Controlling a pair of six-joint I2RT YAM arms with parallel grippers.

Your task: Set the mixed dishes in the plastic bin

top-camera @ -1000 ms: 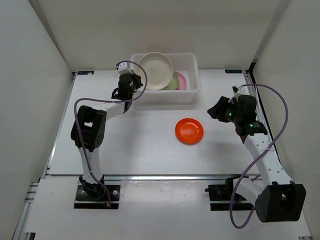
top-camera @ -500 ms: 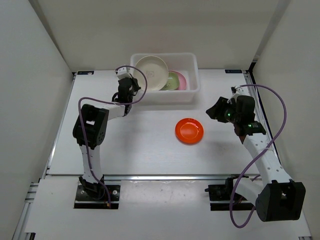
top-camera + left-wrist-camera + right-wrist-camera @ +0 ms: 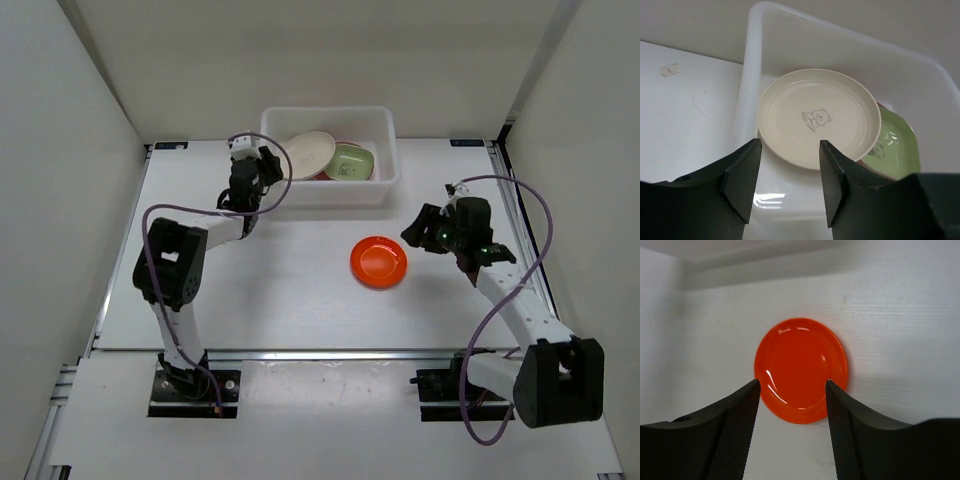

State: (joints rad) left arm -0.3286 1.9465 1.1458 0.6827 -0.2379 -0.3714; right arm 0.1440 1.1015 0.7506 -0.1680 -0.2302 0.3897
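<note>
I expect the orange-red plate (image 3: pixel 378 262) to come to rest tilted over the dish when I lower it into the bin, because the cream plate and pale green dish (image 3: pixel 350 163) leave little room there.
The plastic bin (image 3: pixel 330 192) stands at the table's far middle. In it the cream plate (image 3: pixel 308 155) lies tilted over the edge of a pink plate (image 3: pixel 324 176), next to the pale green dish (image 3: pixel 351 161). My left gripper (image 3: pixel 264 164) hovers open at the bin's left wall (image 3: pixel 752 75). In its wrist view the cream plate (image 3: pixel 820 117) and green dish (image 3: pixel 897 145) lie beyond the empty left gripper (image 3: pixel 790 144). The orange-red plate (image 3: pixel 378 261) rests flat on the table. My right gripper (image 3: pixel 412 235) is open just right of it, and the orange-red plate (image 3: pixel 801 370) shows between and beyond the right gripper (image 3: pixel 792 382).
White walls enclose the table on the left, back and right. Purple cables loop from both arms. A small paper tag (image 3: pixel 670 70) lies on the table left of the bin.
My left gripper opened and let go of the cream plate, which dropped from standing tilted to lying in the bin. The right arm swung left toward the orange-red plate.
</note>
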